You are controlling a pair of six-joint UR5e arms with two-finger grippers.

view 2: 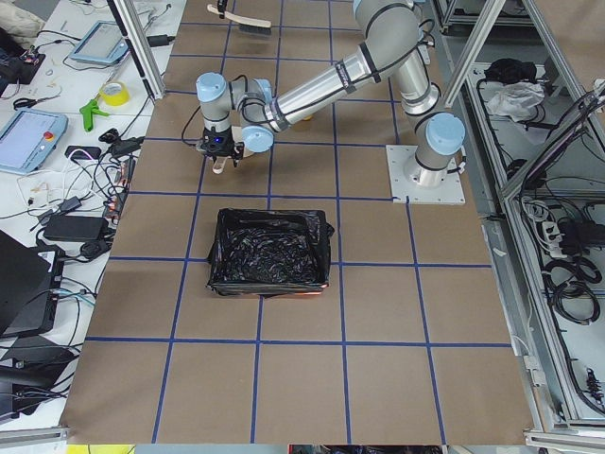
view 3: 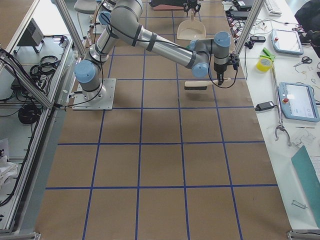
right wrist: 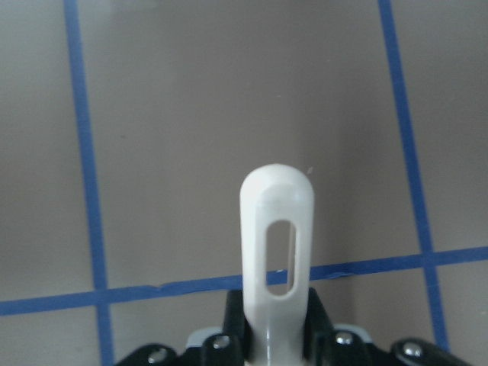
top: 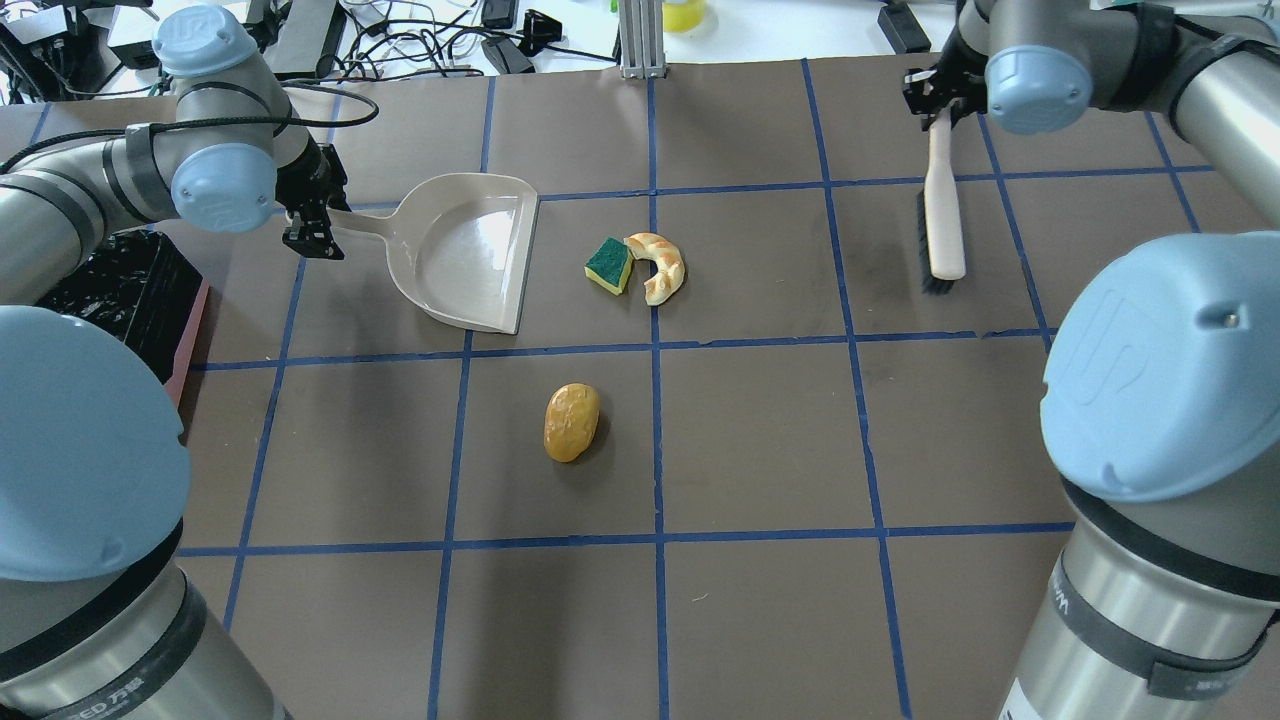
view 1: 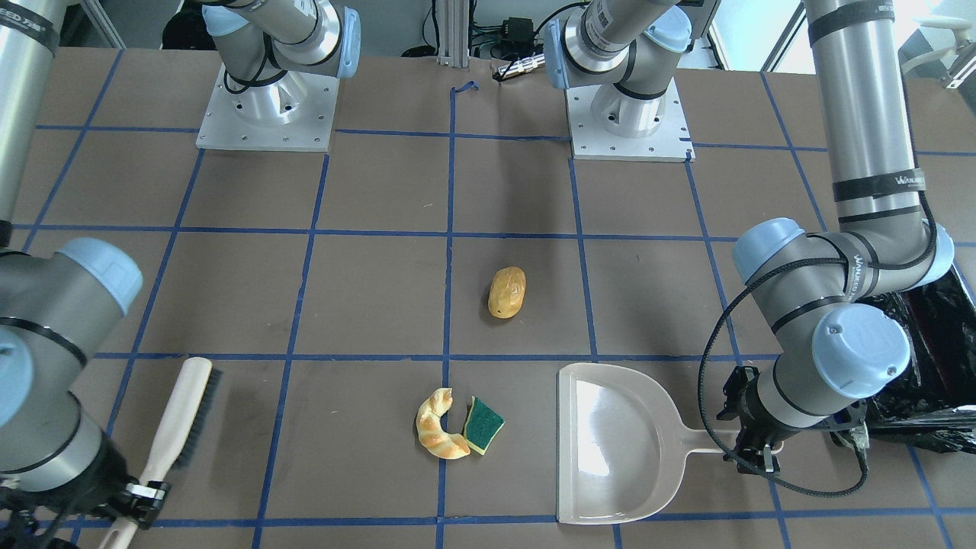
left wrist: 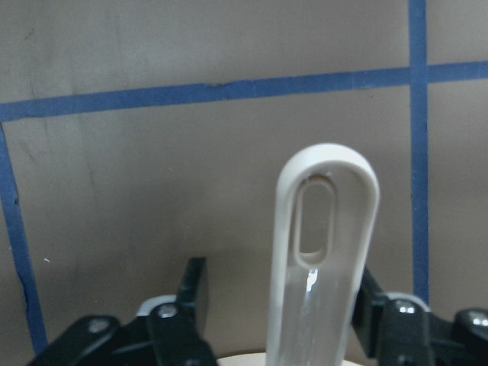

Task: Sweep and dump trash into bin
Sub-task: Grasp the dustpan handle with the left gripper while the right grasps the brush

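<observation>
The sponge piece (view 1: 483, 425) sits between the croissant (view 1: 430, 428) and the dustpan, so when I sweep, the croissant will follow behind it and lie across the dustpan's opening.
The potato (view 1: 507, 291) (top: 571, 422) lies mid-table. The croissant (view 1: 438, 425) (top: 660, 265) and the green-and-yellow sponge piece (view 1: 484, 424) (top: 608, 265) lie touching, just off the mouth of the beige dustpan (view 1: 618, 442) (top: 470, 250). My left gripper (view 1: 751, 450) (top: 315, 225) (left wrist: 278, 286) is open and straddles the dustpan handle (left wrist: 328, 229), with a gap on one side. My right gripper (view 1: 141, 496) (top: 935, 95) (right wrist: 274, 305) is shut on the handle of the brush (view 1: 179, 427) (top: 943, 215). The bin (top: 120, 290) (view 2: 269, 251), pink with a black bag, stands behind my left arm.
Blue tape lines grid the brown table. The two arm bases (view 1: 267, 114) (view 1: 629, 114) stand at the robot's side. The left elbow (view 1: 831, 305) is up high, clear of the bin. Screens, tools and cables lie beyond the far edge (top: 500, 30).
</observation>
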